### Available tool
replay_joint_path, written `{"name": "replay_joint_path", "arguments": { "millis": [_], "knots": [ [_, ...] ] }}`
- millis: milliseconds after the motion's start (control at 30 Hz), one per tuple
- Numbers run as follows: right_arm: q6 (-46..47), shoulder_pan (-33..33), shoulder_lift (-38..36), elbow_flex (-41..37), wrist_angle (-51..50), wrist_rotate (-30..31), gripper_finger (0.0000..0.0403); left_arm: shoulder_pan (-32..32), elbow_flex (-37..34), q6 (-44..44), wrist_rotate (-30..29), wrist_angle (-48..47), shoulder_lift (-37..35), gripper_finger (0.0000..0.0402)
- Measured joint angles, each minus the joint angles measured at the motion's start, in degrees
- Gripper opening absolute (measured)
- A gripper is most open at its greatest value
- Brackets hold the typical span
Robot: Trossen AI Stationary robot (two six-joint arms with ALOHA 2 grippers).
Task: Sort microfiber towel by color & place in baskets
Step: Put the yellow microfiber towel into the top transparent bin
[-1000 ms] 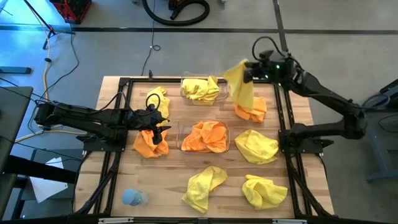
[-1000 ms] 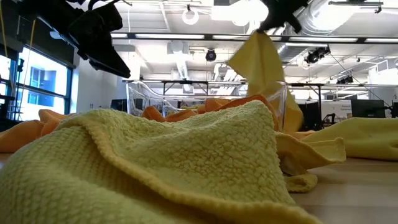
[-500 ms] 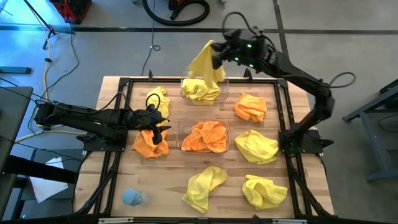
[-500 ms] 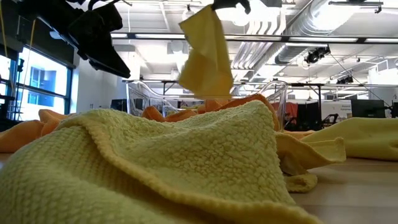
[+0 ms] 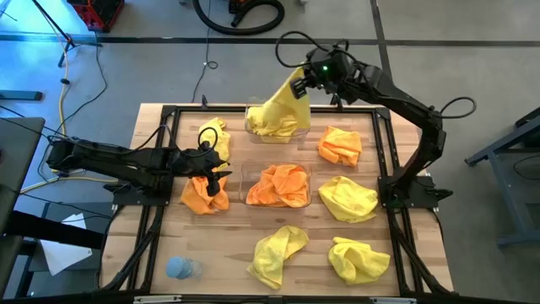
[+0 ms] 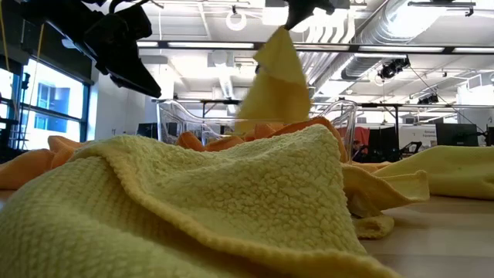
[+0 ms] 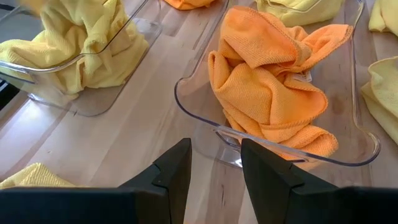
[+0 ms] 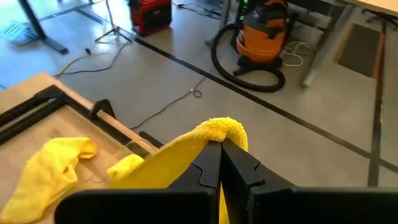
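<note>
My right gripper has the yellow towel's top slanting above the far basket's rim, its lower end inside, so next I swing back and lower it onto the yellow heap (image 5: 272, 125).
My right gripper (image 5: 305, 78) is shut on a yellow towel (image 5: 283, 101) above the far basket (image 5: 250, 111), which holds more yellow cloth. The low view shows this towel (image 6: 278, 81) hanging high. The middle basket (image 5: 246, 181) holds orange towels (image 5: 278, 186). My left gripper (image 5: 215, 175) hovers open just above an orange towel (image 5: 202, 196) lying on the table left of the middle basket; in its wrist view the gripper (image 7: 214, 165) faces the orange-filled basket (image 7: 348, 149). Loose towels lie on the table: orange (image 5: 340, 145), and yellow ones (image 5: 348, 198), (image 5: 278, 252), (image 5: 359, 259), (image 5: 216, 135). My right gripper pinches a bunched fold at the yellow towel's top (image 8: 219, 129) between its two fingers. The towel hangs slanting below the fingers, toward the table's left. Its lower end (image 5: 268, 121) reaches the yellow heap in the far basket.
A black metal frame (image 5: 384, 143) runs along the table's edges. A small pale blue lump (image 5: 180, 268) lies at the near left corner. In the low view a yellow towel (image 6: 193, 208) fills the foreground. Bare wood shows between the two baskets.
My right gripper has carried the yellow towel from above the orange towel on the right toward the table's left and far edge, to above the far basket. The towel swung as it went, and its lower end now rests on the yellow heap there. The gripper stayed shut.
</note>
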Motion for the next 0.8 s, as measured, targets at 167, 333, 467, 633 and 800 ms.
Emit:
{"name": "replay_joint_path", "arguments": {
  "millis": [167,333,467,633,800],
  "knots": [
    [1.26,-0.03,-0.07,-0.96,-0.84,2.69,0.0,0.01,0.0,-0.09,-0.02,0.04,0.0,0.0126],
    [-0.23,-0.1,0.64,-7.15,9.27,-5.64,0.0,0.0,0.0,-0.13,-0.02,0.09,0.0,0.0126],
    [-1.29,-0.94,0.68,-13.44,22.94,-16.56,0.0,0.01,0.0,-0.57,-0.01,0.1,0.0,0.0126],
    [0.4,-2.67,0.65,-17.28,29.16,-21.44,0.0,0.0,0.0,-0.61,-0.02,0.02,0.0,0.0126],
    [1.74,-4.34,0.57,-17.52,10.26,-9.71,0.0,0.01,0.0,-0.36,-0.02,-0.04,0.0,0.0126]
  ]
}}
